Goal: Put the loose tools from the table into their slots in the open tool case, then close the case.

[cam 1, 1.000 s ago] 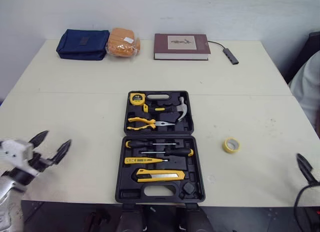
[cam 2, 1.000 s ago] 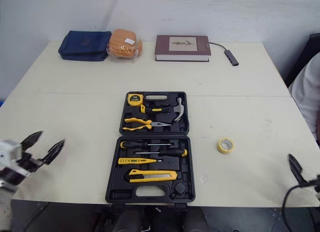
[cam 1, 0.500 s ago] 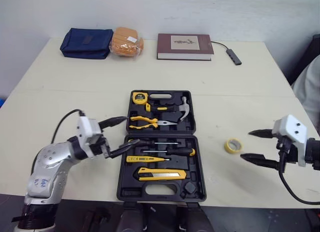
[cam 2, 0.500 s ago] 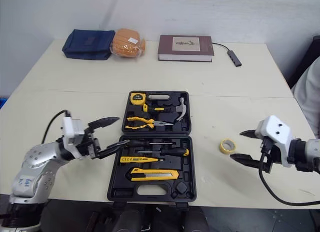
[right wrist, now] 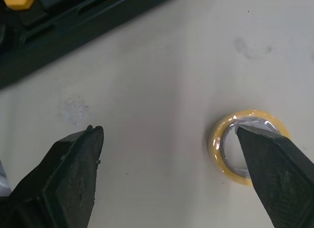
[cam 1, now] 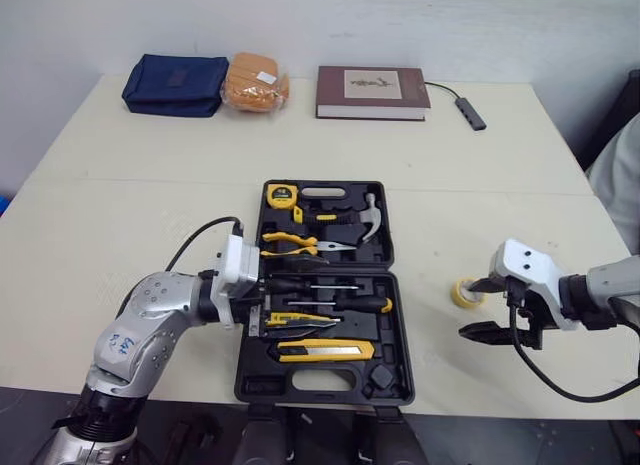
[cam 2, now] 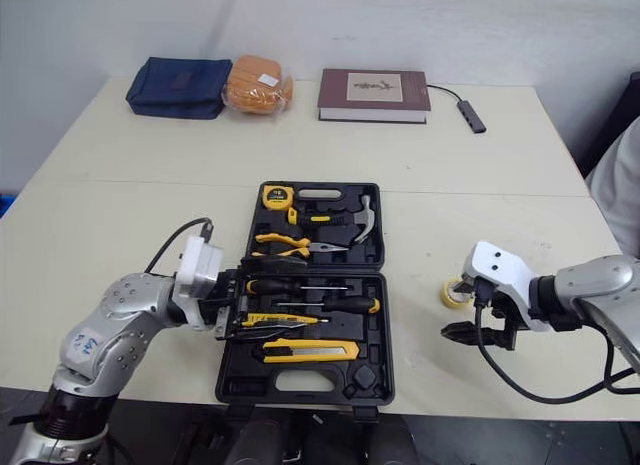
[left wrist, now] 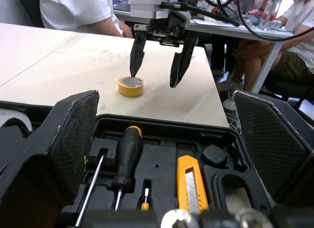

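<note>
The yellow tape roll [cam 1: 467, 293] should fit flat in the case's near corner [cam 1: 382, 379] when I lower it, because that corner is empty next to the yellow utility knife.
The black tool case [cam 1: 382, 255] lies open mid-table, holding a tape measure [cam 1: 277, 195], hammer [cam 1: 366, 216], pliers [cam 1: 288, 246], screwdrivers [cam 1: 340, 304] and a yellow utility knife [cam 1: 320, 350]. A yellow tape roll [cam 1: 463, 291] lies loose on the table to the right of the case. My left gripper [cam 1: 264, 300] is open, its fingers [left wrist: 73, 135] reaching in over the tools in the case's near half. My right gripper [cam 1: 468, 308] is open at the tape roll, one fingertip [right wrist: 274, 174] over the roll's [right wrist: 248, 144] rim, the other toward the near edge.
At the table's far side lie a navy pouch [cam 1: 172, 83], an orange packet [cam 1: 254, 82], a maroon book [cam 1: 372, 91] and a small hub on a cable [cam 1: 470, 112]. A person in white [cam 1: 618, 170] is at the right edge. The table's near edge is close in front of the case.
Both arms came in from the table's sides. The left gripper moved right to the case's left edge; the right gripper moved left and reached the tape roll.
</note>
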### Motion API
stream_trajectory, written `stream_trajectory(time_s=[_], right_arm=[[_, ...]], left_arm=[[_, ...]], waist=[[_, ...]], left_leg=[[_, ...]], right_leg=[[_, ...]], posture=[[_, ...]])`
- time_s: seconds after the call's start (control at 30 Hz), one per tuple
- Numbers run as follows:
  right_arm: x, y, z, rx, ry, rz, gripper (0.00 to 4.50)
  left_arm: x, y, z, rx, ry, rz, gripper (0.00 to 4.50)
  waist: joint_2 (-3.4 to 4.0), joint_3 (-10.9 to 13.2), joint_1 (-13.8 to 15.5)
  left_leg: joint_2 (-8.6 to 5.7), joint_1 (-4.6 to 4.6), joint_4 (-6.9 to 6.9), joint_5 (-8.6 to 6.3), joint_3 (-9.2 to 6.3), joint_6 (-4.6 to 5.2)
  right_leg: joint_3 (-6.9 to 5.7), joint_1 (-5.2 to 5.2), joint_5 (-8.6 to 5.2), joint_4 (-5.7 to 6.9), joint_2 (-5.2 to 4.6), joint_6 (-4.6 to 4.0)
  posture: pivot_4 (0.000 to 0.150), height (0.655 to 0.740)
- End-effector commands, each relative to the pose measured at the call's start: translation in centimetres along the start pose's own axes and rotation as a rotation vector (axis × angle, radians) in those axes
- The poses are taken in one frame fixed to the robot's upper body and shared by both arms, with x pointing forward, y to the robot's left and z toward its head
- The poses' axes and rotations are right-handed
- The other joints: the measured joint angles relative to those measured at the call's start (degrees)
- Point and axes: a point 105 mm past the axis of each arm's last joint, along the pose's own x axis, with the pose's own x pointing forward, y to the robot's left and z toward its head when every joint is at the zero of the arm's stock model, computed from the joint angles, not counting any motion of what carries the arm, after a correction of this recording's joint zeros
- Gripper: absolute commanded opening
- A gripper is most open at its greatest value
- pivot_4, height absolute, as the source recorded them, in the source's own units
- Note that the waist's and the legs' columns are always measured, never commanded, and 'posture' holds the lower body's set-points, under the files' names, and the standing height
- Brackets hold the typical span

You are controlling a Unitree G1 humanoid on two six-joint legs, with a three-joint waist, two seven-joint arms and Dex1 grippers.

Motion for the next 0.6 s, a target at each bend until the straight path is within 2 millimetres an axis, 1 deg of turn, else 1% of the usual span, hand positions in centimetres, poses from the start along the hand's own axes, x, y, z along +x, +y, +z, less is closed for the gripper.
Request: stream_trajectory(time_s=[0.03, 0.27, 0.4, 0.5, 0.53, 0.6], right_arm=[[0.1, -0.5, 0.1, -0.028, 0.004, -0.007, 4.50], [0.9, -0.9, -0.7, -0.020, 0.028, 0.000, 4.50], [1.5, -1.2, -0.7, -0.035, 0.035, 0.003, 4.50], [1.7, -1.5, -0.7, -0.041, 0.038, -0.009, 3.71], [1.7, -1.6, -0.8, -0.043, 0.039, -0.012, 3.26], [1.7, -1.8, -0.9, -0.051, 0.048, -0.018, 2.19]], left_arm=[[0.7, -0.5, 1.0, 0.053, -0.012, -0.025, 4.41], [0.7, -0.5, 1.0, 0.071, -0.005, -0.011, 4.41], [0.7, -0.8, 1.0, 0.068, -0.004, -0.005, 4.41], [0.7, -0.8, 1.0, 0.066, -0.005, -0.003, 4.50], [0.7, -0.8, 1.0, 0.066, -0.005, -0.003, 4.50], [0.8, -0.9, 1.0, 0.066, -0.006, -0.003, 4.50]], waist=[[0.00, 0.00, 0.02], [0.00, 0.00, -0.05], [0.00, 0.00, -0.03], [0.00, 0.00, -0.02], [0.00, 0.00, -0.01], [0.00, 0.00, -0.02]], left_leg=[[0.00, 0.00, 0.04, -0.01, 0.00, 0.02], [0.02, -0.02, 0.13, -0.09, 0.01, 0.06], [0.02, -0.03, 0.19, -0.09, 0.01, 0.07], [0.02, -0.03, 0.19, -0.09, 0.01, 0.07], [0.02, -0.03, 0.20, -0.09, 0.01, 0.07], [0.02, -0.04, 0.21, -0.09, 0.01, 0.07]], right_leg=[[0.01, 0.01, 0.00, 0.02, -0.01, 0.00], [0.03, 0.01, 0.00, 0.05, 0.00, 0.01], [0.03, 0.01, 0.01, 0.07, -0.01, 0.02], [0.03, 0.02, 0.01, 0.07, -0.01, 0.02], [0.02, 0.02, 0.01, 0.07, -0.01, 0.02], [0.02, 0.01, 0.01, 0.07, -0.01, 0.02]], posture=[[0.150, 0.7400], [0.150, 0.7400], [0.150, 0.7400], [0.150, 0.7400], [0.150, 0.7400], [0.150, 0.7400]])
